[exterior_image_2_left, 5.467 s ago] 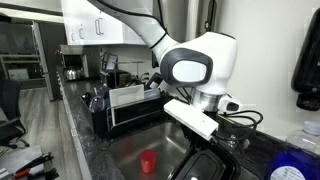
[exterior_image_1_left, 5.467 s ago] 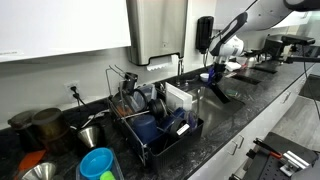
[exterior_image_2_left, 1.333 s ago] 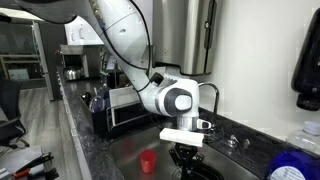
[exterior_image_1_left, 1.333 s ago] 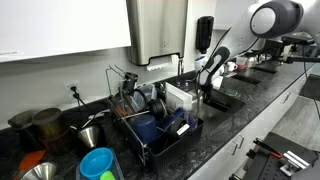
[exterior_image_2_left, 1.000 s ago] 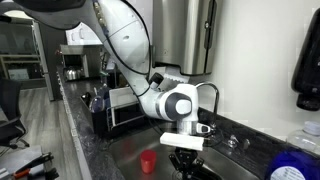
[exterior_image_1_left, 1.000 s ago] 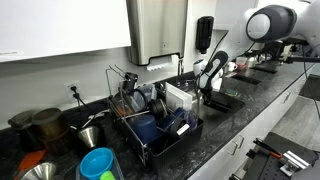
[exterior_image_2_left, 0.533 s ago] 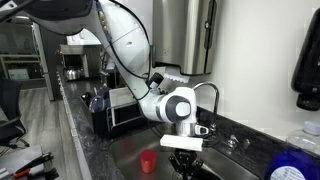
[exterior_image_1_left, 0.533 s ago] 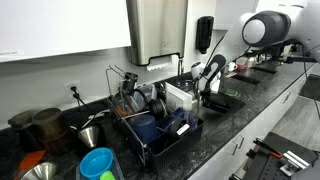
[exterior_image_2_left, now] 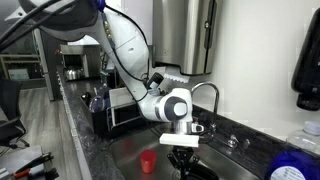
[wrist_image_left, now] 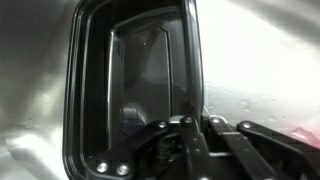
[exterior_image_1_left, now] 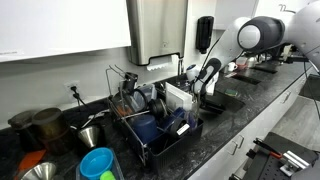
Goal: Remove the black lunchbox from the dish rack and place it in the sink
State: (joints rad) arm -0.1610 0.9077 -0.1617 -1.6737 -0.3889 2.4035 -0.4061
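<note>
I should go on lowering the black lunchbox (wrist_image_left: 145,75) with my gripper, as it hangs open side up over the sink's bottom (wrist_image_left: 245,85), clear of the red cup, before I let go once the lunchbox rests there.
In the wrist view the black lunchbox (wrist_image_left: 130,80) fills the left half, a slim tray with rounded corners hanging over the grey metal sink (wrist_image_left: 262,60). My gripper (wrist_image_left: 196,126) is shut on the lunchbox's right rim, fingers pinched together on the thin wall. In an exterior view the gripper (exterior_image_2_left: 183,155) points down inside the sink (exterior_image_2_left: 125,150), with the lunchbox (exterior_image_2_left: 192,171) dark beneath it. The dish rack (exterior_image_1_left: 150,130) stands left of the sink (exterior_image_1_left: 226,101) on the counter, apart from the gripper (exterior_image_1_left: 201,90). It also shows as the dish rack (exterior_image_2_left: 122,108) behind the basin.
A red cup (exterior_image_2_left: 148,161) sits on the sink floor close to the gripper. The faucet (exterior_image_2_left: 207,90) arches over the basin's back edge. Dark pots (exterior_image_1_left: 40,127) and a blue bowl (exterior_image_1_left: 98,162) stand left of the rack. A black soap dispenser (exterior_image_1_left: 204,32) hangs on the wall.
The arm's upper body has swung further over the sink, while the gripper with the lunchbox has moved well down into the basin. The grip stays shut.
</note>
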